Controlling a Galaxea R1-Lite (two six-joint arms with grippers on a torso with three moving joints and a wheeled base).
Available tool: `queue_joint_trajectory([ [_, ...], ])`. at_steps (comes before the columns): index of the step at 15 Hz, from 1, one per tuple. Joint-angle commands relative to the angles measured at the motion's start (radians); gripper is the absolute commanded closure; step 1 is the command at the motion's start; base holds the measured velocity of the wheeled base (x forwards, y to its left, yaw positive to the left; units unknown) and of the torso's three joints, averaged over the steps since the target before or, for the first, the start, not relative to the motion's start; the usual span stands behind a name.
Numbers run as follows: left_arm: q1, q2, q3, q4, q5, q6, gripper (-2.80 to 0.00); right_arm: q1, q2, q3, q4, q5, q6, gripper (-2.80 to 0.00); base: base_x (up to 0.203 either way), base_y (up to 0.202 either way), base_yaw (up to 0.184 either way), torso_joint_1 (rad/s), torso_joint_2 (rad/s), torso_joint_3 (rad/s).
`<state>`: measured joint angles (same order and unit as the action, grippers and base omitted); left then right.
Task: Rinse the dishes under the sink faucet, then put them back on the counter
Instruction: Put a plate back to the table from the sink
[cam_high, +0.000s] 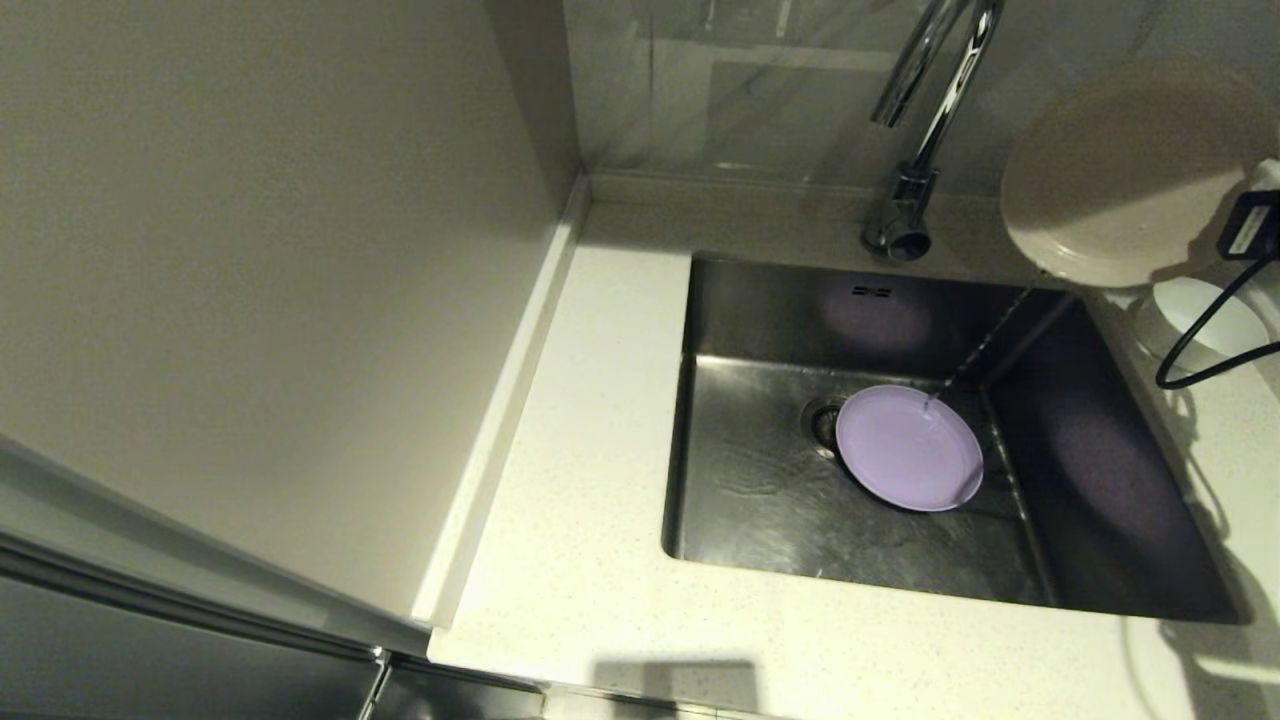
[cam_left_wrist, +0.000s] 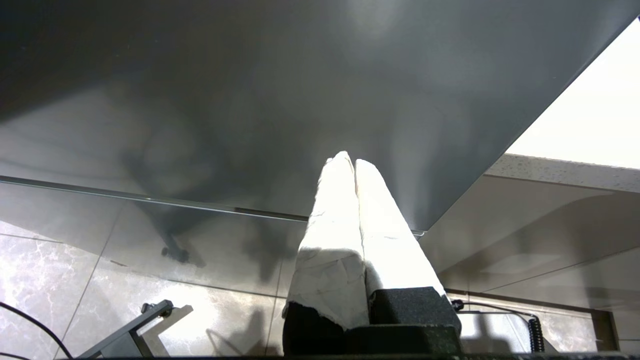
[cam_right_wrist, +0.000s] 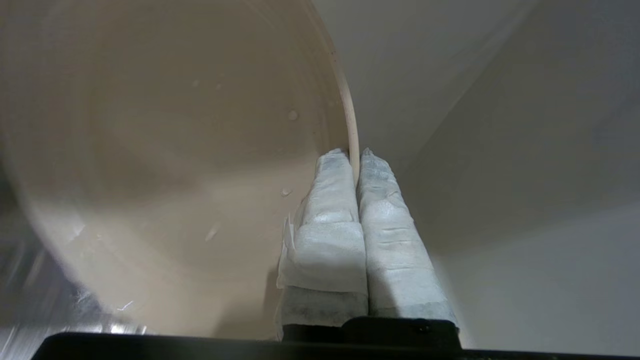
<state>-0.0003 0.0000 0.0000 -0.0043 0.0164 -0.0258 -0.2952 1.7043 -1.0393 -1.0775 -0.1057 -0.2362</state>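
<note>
The white bowl (cam_high: 1206, 322) is standing under the tilted beige plate, so the robot's right gripper should raise the plate clear, level it and set it down on the open counter nearer me (cam_high: 1242, 480).
My right gripper (cam_right_wrist: 355, 159) is shut on the rim of the beige plate (cam_right_wrist: 165, 160), which hangs tilted in the air at the head view's upper right (cam_high: 1120, 170), above the counter (cam_high: 590, 520) beside the sink (cam_high: 760, 480). Water drops cling to its face. The lavender plate (cam_high: 908, 448) lies in the sink, next to the drain strainer (cam_high: 822, 425), with a thin stream of water falling onto its far edge. The white bowl (cam_high: 1200, 320) stands on the counter right of the sink, under the beige plate. The chrome faucet (cam_high: 925, 120) rises behind the sink. My left gripper (cam_left_wrist: 348, 160) is shut and empty, parked low before a dark cabinet front.
A black cable (cam_high: 1205, 330) from my right wrist loops over the bowl. A tall grey wall panel (cam_high: 250, 300) closes the counter's left side. A low raised edge (cam_high: 700, 185) runs along the back.
</note>
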Motion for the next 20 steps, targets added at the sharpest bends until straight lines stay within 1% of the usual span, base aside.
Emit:
queue_joint_trajectory([
  [1,0.000,-0.003,0.000,0.000,0.000,0.000,0.00,-0.033,-0.021,0.039,-0.197,-0.001,0.000,0.00,0.000,0.000,0.000,0.000,0.00,0.000],
  [2,0.000,-0.003,0.000,0.000,0.000,0.000,0.00,-0.050,-0.029,0.062,-0.274,-0.002,0.002,0.00,0.000,0.000,0.000,0.000,0.00,0.000],
  [3,0.000,-0.003,0.000,0.000,0.000,0.001,0.00,-0.066,-0.041,0.095,-0.309,-0.003,0.005,0.00,0.000,0.000,0.000,0.000,0.00,0.000],
  [5,0.000,-0.003,0.000,0.000,0.000,0.000,0.00,-0.071,-0.056,0.213,-0.280,0.001,0.020,0.00,0.000,0.000,0.000,0.000,0.00,0.000],
  [6,0.000,-0.003,0.000,0.000,0.000,0.000,0.00,-0.072,-0.061,0.242,-0.252,0.003,0.025,0.00,0.000,0.000,0.000,0.000,0.00,0.000],
  [7,0.000,-0.003,0.000,0.000,0.000,0.000,0.00,-0.072,-0.065,0.231,-0.240,0.003,0.026,0.00,0.000,0.000,0.000,0.000,0.00,0.000],
  [8,0.000,-0.003,0.000,0.000,0.000,0.000,0.00,-0.072,-0.067,0.180,-0.224,0.003,0.027,0.00,0.000,0.000,0.000,0.000,0.00,0.000],
  [10,0.000,-0.003,0.000,0.000,0.000,0.000,0.00,-0.073,-0.072,-0.024,-0.136,-0.001,0.031,0.00,0.000,0.000,0.000,0.000,0.00,0.000],
  [11,0.000,-0.003,0.000,0.000,0.000,0.001,0.00,-0.073,-0.075,-0.095,-0.102,-0.002,0.036,0.00,0.000,0.000,0.000,0.000,0.00,0.000],
  [12,0.000,-0.003,0.000,0.000,0.000,0.000,0.00,-0.074,-0.080,-0.125,-0.087,-0.002,0.039,0.00,0.000,0.000,0.000,0.000,0.00,0.000],
  [13,-0.001,-0.003,0.000,0.000,0.000,0.000,0.00,-0.074,-0.087,-0.116,-0.081,-0.001,0.041,0.00,0.000,0.000,0.000,0.000,0.00,0.000],
  [15,0.000,-0.003,0.000,0.000,0.000,0.001,0.00,-0.076,-0.102,0.003,-0.069,0.004,0.042,0.00,0.000,0.000,0.000,0.000,0.00,0.000],
  [16,0.000,-0.003,0.000,0.000,0.000,0.000,0.00,-0.080,-0.102,0.039,-0.056,0.004,0.044,0.00,0.000,0.000,0.000,0.000,0.00,0.000],
  [17,0.000,-0.003,0.000,0.000,0.000,0.000,0.00,-0.085,-0.101,0.033,-0.031,0.003,0.047,0.00,0.000,0.000,0.000,0.000,0.00,0.000],
  [18,0.000,-0.003,0.000,0.000,0.000,0.000,0.00,-0.092,-0.099,-0.012,0.002,0.000,0.052,0.00,0.000,0.000,0.000,0.000,0.00,0.000],
  [20,0.000,-0.003,0.000,0.000,0.000,0.001,0.00,-0.106,-0.102,-0.200,0.075,-0.007,0.072,0.00,0.000,0.000,0.000,0.000,0.00,0.000],
])
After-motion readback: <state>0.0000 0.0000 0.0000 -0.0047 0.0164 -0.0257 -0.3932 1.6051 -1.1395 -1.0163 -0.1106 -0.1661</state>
